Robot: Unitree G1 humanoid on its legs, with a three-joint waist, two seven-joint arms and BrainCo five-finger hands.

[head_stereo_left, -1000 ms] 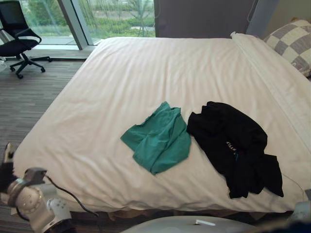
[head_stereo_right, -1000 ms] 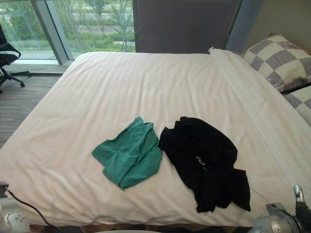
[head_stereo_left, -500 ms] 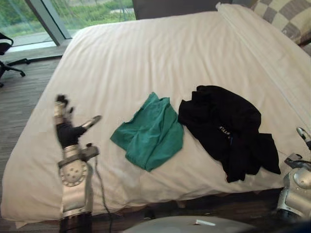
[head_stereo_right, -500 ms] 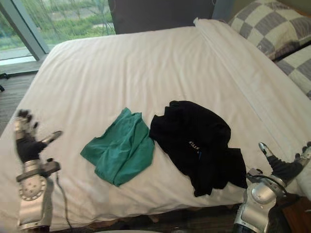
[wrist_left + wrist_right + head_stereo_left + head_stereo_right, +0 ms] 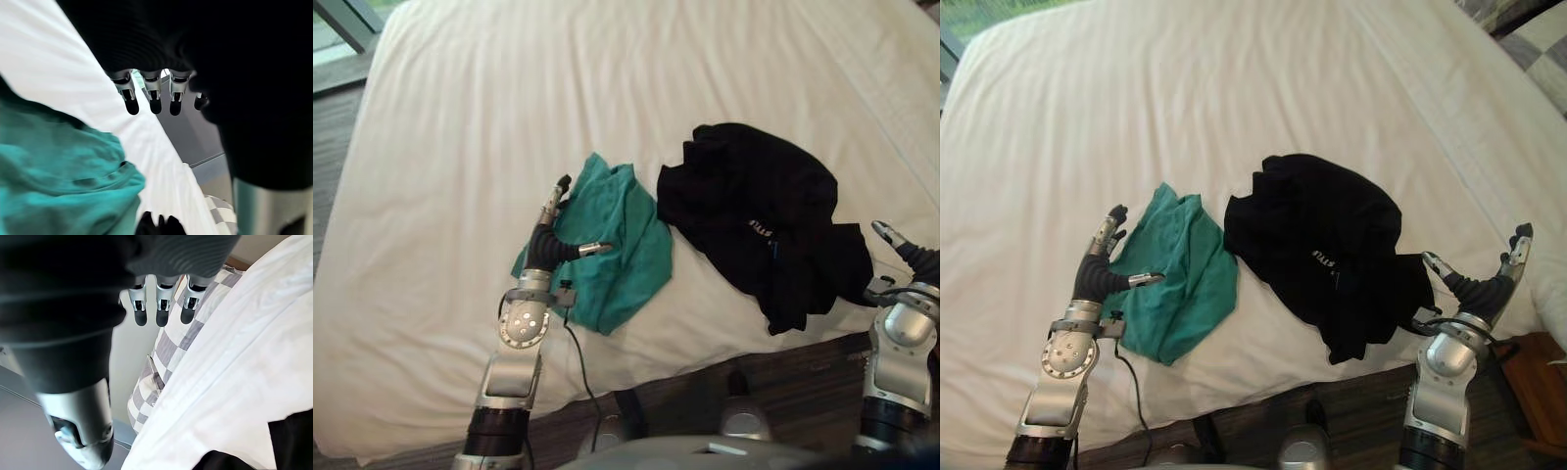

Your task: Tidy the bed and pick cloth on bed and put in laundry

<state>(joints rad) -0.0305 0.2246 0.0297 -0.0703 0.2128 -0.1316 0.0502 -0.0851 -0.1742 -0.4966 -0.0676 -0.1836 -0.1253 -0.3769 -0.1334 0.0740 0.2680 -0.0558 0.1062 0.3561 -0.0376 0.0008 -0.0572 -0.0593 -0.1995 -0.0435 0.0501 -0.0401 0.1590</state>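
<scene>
I expect the green cloth (image 5: 641,230) to droop as one short bundle while I carry it, since it lies bunched up in overlapping folds (image 5: 615,272).
A crumpled green cloth (image 5: 607,245) lies on the white bed (image 5: 489,117) near its front edge. Beside it to the right is a bigger black cloth (image 5: 764,215). My left hand (image 5: 548,245) hovers over the green cloth's left part, fingers straight and thumb spread, holding nothing; the green cloth (image 5: 54,181) shows just below its fingertips (image 5: 154,100) in the left wrist view. My right hand (image 5: 1484,284) is raised at the bed's front right, just past the black cloth's lower end, fingers straight and open.
A checked pillow (image 5: 166,362) lies at the bed's far right. A folded white duvet band (image 5: 1449,108) runs along the right side. Dark wooden floor (image 5: 685,392) shows below the bed's front edge.
The camera has tilted down and closer to the bed. My left hand moved right and forward onto the green cloth. My right hand moved left to beside the black cloth.
</scene>
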